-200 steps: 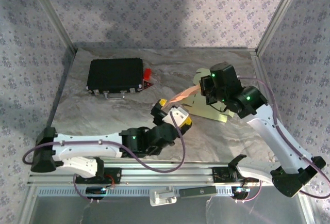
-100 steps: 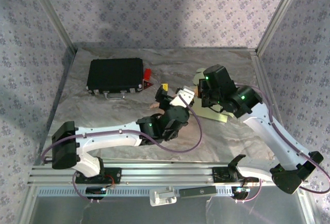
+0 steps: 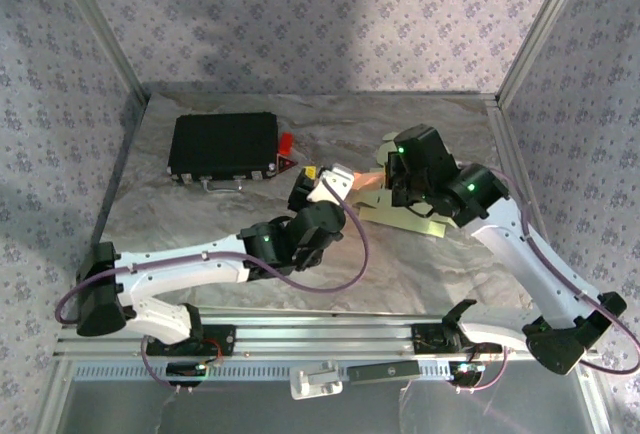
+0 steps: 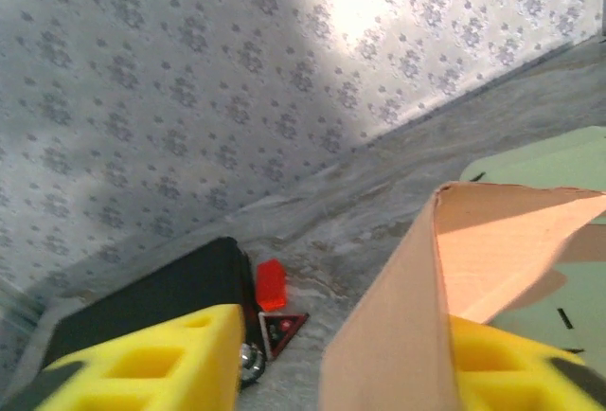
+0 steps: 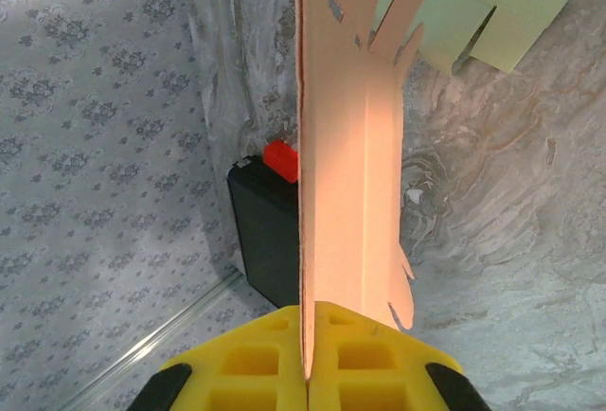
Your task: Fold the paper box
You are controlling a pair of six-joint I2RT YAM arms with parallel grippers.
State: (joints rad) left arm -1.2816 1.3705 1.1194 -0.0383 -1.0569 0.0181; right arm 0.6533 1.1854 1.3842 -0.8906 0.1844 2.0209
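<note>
My right gripper is holding the paper box over the pale green blank [image 3: 405, 217]. My left gripper should therefore close on the paper box's raised flap [image 4: 393, 321] and pull the box clear.
The paper box [image 3: 366, 182] is a salmon-pink cardboard blank held up off the table between both arms. My right gripper [image 3: 397, 182] is shut on its edge, and the sheet stands upright out of the yellow pads [image 5: 270, 359] in the right wrist view, as paper box [image 5: 346, 98]. My left gripper [image 3: 318, 186] reaches it from the left. Its jaws straddle a raised flap of the paper box [image 4: 398, 335]. The flap lies against the right finger [image 4: 511, 368], with a gap to the left finger [image 4: 142, 368].
A pale green flat blank [image 3: 408, 218] lies on the table under the right gripper. A black case [image 3: 222, 146] sits at the back left with a red piece [image 3: 286, 144] beside it. Patterned walls enclose the table on three sides.
My left arm shifted a little beside the box, and its jaws narrowed around the flap. The right gripper shifted slightly left, still holding the box.
</note>
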